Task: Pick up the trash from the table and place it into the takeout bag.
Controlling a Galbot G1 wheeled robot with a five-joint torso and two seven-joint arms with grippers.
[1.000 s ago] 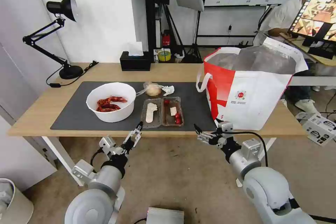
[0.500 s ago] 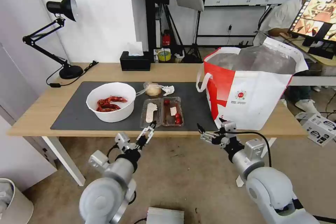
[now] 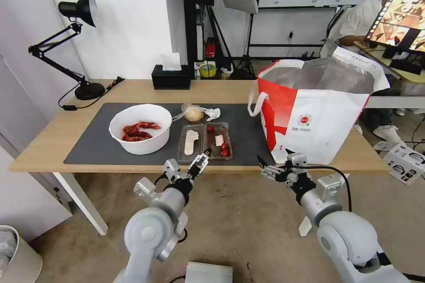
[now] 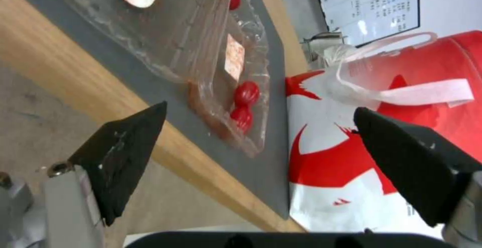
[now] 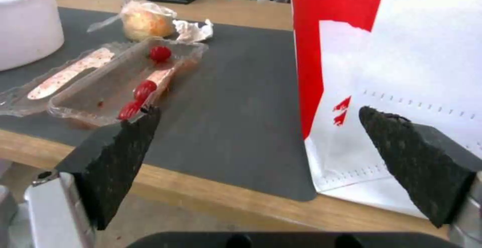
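Observation:
I expect the half with the pale label [image 3: 191,144] to swing over the red scraps when I lift its rim, because a long crease [image 3: 205,142] joins the tray's halves.
On the table's [image 3: 221,89] dark mat stand a white bowl of red shells [image 3: 141,135], a clear hinged tray with red scraps [image 3: 205,141], a small clear bag around a yellowish lump [image 3: 194,113] and a crumpled tissue [image 3: 213,113]. The white-and-red takeout bag [image 3: 318,115] stands open at the right end. My left gripper [image 3: 202,158] is open at the table's front edge, just before the tray [image 4: 201,52]. My right gripper [image 3: 274,158] is open too, at the front edge near the takeout bag's [image 5: 401,52] corner, facing the tray [image 5: 115,86].
A black tissue box [image 3: 171,77] and a black desk lamp [image 3: 79,13] stand at the back left of the table. A person sits at a monitor behind the takeout bag. A bin [image 3: 13,252] stands on the floor at the left.
My left arm has swung right and come down to the table edge, its gripper now in front of the tray. My right gripper has drifted slightly right. The table's things have not moved.

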